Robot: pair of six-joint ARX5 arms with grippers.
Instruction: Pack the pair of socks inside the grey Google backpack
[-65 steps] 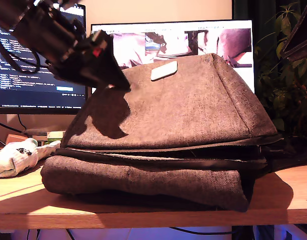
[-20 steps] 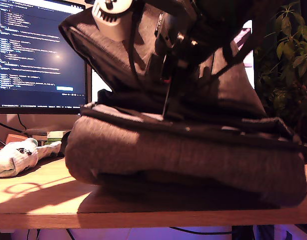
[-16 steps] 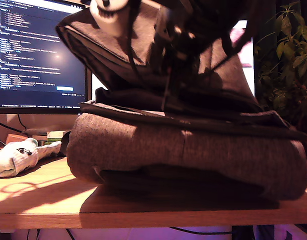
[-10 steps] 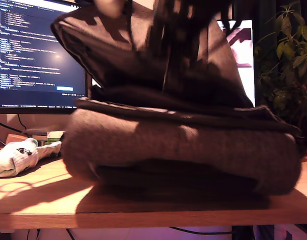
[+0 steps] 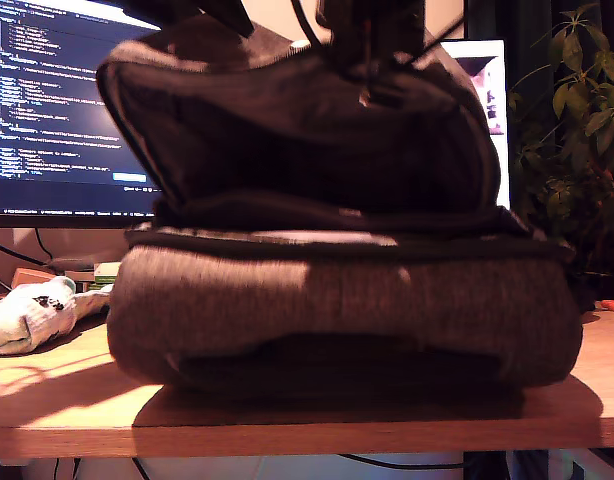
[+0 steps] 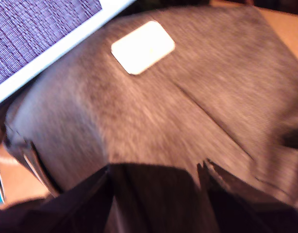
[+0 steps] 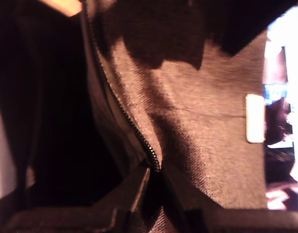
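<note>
I expect the pair of socks (image 5: pixel 32 316) to bend and hang down below my gripper when I carry it, because it narrows to a limp, crumpled end (image 5: pixel 91 300).
The grey Google backpack (image 5: pixel 337 300) lies on the table with its front flap raised, dark lining facing the exterior camera. The pair of socks (image 5: pixel 27 315) rests on the table at the exterior view's left, apart from the backpack and both grippers. My second gripper (image 7: pixel 155 169) is shut on the backpack's (image 7: pixel 197 121) zipper edge. My first gripper (image 6: pixel 155 167) hovers over the backpack's (image 6: pixel 188 97) outer face below the pale patch (image 6: pixel 142 47). Its jaws stand apart with dark fabric between them, and its grip is unclear. Dark arm parts (image 5: pixel 372 40) reach the flap's top.
A monitor (image 5: pixel 67 100) with code stands behind at the exterior view's left, a second screen behind the backpack. A leafy plant (image 5: pixel 577 130) stands at that view's right. The wooden table (image 5: pixel 67 400) shows bare wood in front of the socks.
The flap, flat 3.2 s ago, has been lifted and now arches into a dome. The backpack body has squared up and shifted slightly. The socks have not moved.
</note>
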